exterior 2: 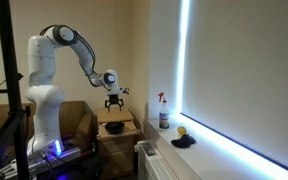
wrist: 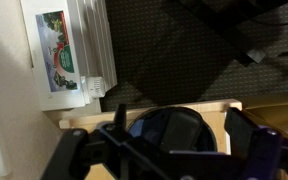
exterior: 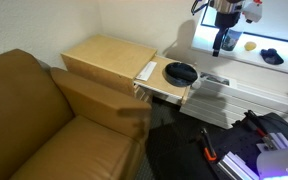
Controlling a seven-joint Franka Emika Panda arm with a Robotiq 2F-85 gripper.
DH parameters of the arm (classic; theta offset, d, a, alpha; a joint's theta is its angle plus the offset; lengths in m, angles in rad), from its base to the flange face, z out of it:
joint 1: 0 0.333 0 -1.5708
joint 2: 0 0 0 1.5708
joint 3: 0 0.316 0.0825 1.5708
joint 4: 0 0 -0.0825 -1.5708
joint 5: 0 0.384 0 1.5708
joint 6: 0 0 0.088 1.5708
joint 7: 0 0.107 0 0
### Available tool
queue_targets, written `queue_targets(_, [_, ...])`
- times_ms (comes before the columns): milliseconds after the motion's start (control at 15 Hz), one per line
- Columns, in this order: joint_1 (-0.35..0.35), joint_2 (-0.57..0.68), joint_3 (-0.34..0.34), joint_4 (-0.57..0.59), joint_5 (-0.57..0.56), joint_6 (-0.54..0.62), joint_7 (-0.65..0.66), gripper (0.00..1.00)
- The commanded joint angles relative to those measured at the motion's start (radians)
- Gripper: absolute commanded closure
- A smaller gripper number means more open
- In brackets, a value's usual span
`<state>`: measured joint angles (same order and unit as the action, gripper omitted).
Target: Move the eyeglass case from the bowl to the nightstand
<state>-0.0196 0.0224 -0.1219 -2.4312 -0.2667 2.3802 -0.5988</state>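
The robot's gripper is hanging out beyond the small table's edge (wrist: 222, 105), so it should move back over the eyeglass case (wrist: 182, 130) and turn to straddle the case before going down.
A dark bowl (exterior: 181, 72) sits in an open drawer of the wooden nightstand (exterior: 106, 60). In the wrist view the bowl (wrist: 199, 140) holds a dark eyeglass case (wrist: 162, 128). My gripper (exterior: 224, 42) hangs open and empty well above the level of the bowl. In an exterior view the gripper (exterior 2: 114, 100) is off to the side of the bowl (exterior 2: 114, 127), out beyond the nightstand's edge. In the wrist view the bowl shows only at the bottom edge, with the floor filling most of the view.
A brown couch (exterior: 44, 120) stands beside the nightstand. A radiator (exterior: 234, 100) runs below the window sill, which holds a spray bottle (exterior 2: 164, 112), a yellow object (exterior: 250, 45) and a dark object (exterior: 272, 57). A flat white object (wrist: 69, 45) lies in the drawer, beside the bowl.
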Motion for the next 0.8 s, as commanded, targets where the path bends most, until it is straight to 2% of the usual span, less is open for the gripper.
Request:
queue_targets(0, [-0.02, -0.004, 0.021, 0.002, 0.0, -0.003, 0.0, 0.0])
queue_targets(200, [-0.013, 0.011, 0.026, 0.02, 0.029, -0.008, 0.003, 0.0])
queue_targets(400, [0.015, 0.119, 0.085, 0.068, 0.314, 0.094, -0.136, 0.0])
queue_targets(467, [-0.013, 0.152, 0.143, 0.093, 0.406, 0.105, -0.172, 0.0])
queue_targets(600, [-0.001, 0.231, 0.19, 0.166, 0.586, 0.092, -0.234, 0.0])
queue_targets(733, [-0.013, 0.301, 0.236, 0.228, 0.65, 0.048, -0.219, 0.0])
